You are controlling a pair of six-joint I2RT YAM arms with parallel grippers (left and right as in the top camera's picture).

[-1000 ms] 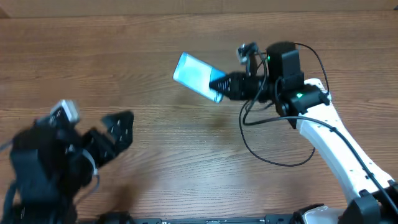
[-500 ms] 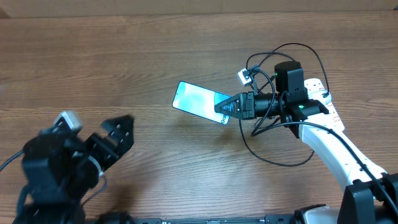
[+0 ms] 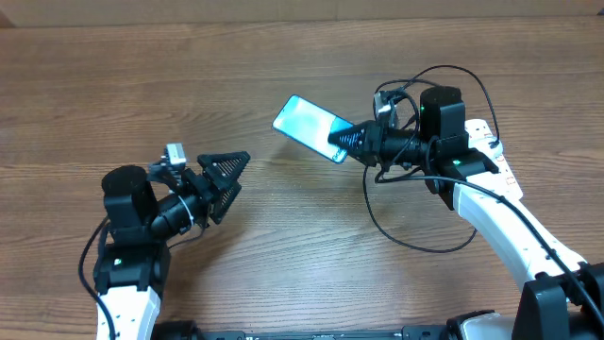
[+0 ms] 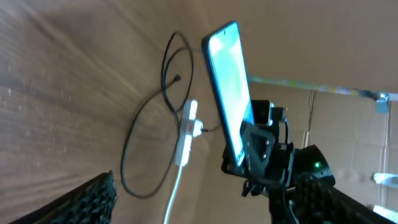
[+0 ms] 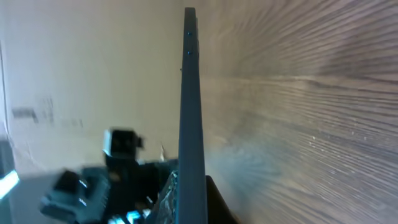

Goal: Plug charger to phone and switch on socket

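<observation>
The phone's lower end [image 3: 339, 142] is held in my right gripper, which is nearest the charger's cable, so next my left gripper grabs the phone's loose end [image 3: 291, 113] before my right gripper takes the cable.
The phone [image 3: 307, 125], its light blue screen lit, is held off the table at a tilt by my right gripper [image 3: 345, 143], which is shut on its lower end. In the right wrist view the phone [image 5: 191, 106] shows edge-on between the fingers [image 5: 193, 202]. My left gripper [image 3: 229, 174] is open and empty, left of the phone, its fingers pointing toward it. The left wrist view shows the phone [image 4: 229, 87], the white socket [image 4: 185, 134] lying on the table, and the charger's black cable [image 4: 132, 158] looping beside it between the open fingers [image 4: 205, 186]. The cable [image 3: 415, 244] also loops under my right arm.
The wooden table [image 3: 283, 255] runs across the whole view. The socket's white cord [image 4: 173, 199] trails toward my left wrist camera. A cardboard wall [image 4: 323, 43] stands behind the right arm.
My left arm swung right and forward, its open gripper now pointing at the phone. My right gripper tilted and shifted the phone slightly down and right.
</observation>
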